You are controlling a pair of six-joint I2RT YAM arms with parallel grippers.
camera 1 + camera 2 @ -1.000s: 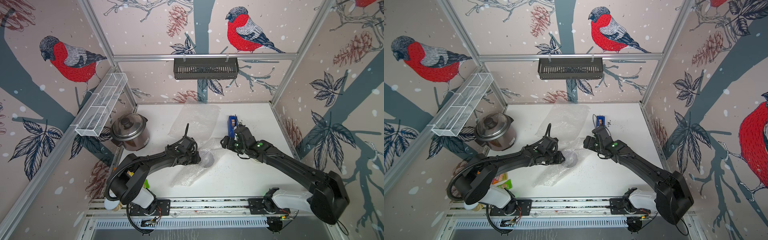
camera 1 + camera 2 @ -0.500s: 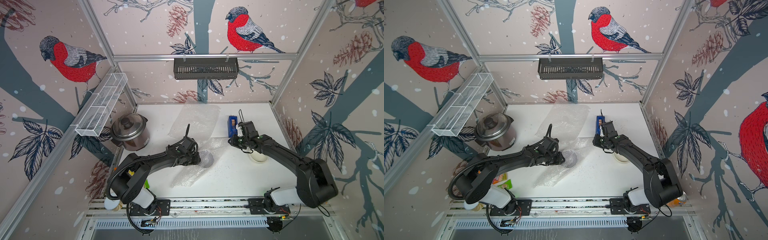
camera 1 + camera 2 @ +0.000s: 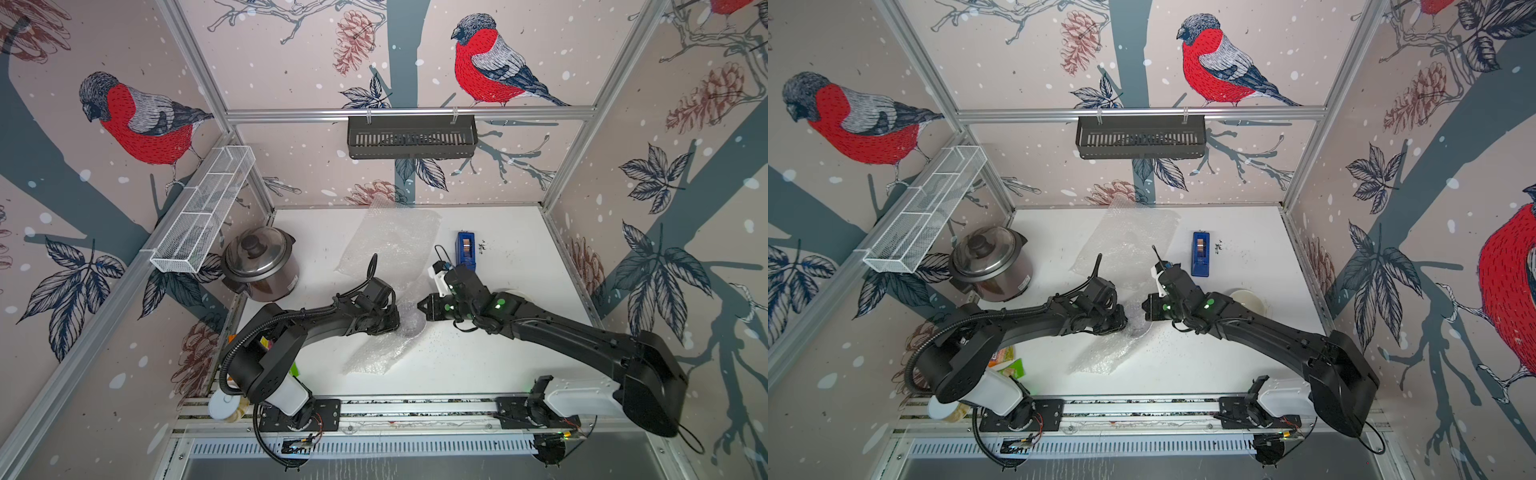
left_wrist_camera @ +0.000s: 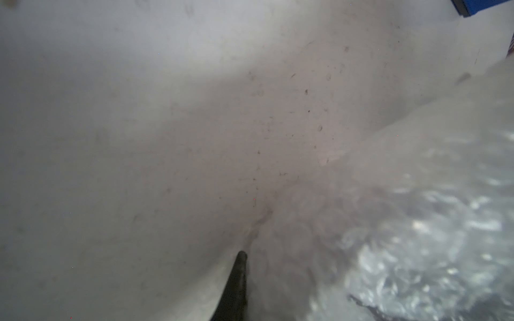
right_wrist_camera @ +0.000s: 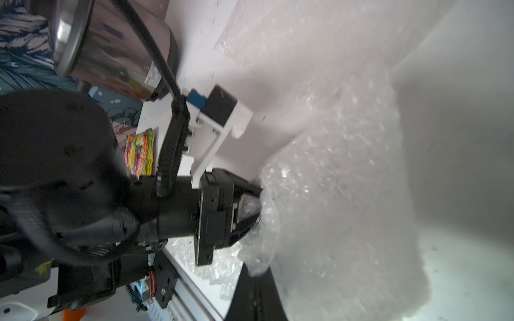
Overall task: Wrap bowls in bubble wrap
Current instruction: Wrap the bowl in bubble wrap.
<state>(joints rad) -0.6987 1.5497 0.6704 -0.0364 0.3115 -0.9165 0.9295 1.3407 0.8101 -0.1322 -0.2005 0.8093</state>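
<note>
The bubble wrap's tail (image 3: 385, 352) is loose in front of the bowl, so my right gripper should leave the bowl's side, grab the tail's front end (image 3: 366, 369) and fold it over.
The lilac bowl (image 3: 410, 325) sits mid-table under a crumpled sheet of bubble wrap (image 3: 376, 353), showing only as a grey round shape through the plastic. My left gripper (image 3: 396, 322) is at the bowl's left side, its jaws pinched on the wrap there; the right wrist view shows its fingers (image 5: 249, 204) closing into the plastic. My right gripper (image 3: 419, 309) is shut, its tip pinching the wrap's edge on the bowl's right side. The cream bowl (image 3: 1246, 300) stands behind my right arm, bare.
A second flat sheet of bubble wrap (image 3: 395, 241) lies at the back, beside a blue tape dispenser (image 3: 465, 248). The steel cooker (image 3: 259, 264) stands at the left edge. A wire basket (image 3: 203, 208) and a black rack (image 3: 411, 137) hang on the walls.
My right gripper shut and moved away from the tape dispenser, to above the wrap beside the lilac bowl. My left gripper's jaws closed tighter on the wrap.
</note>
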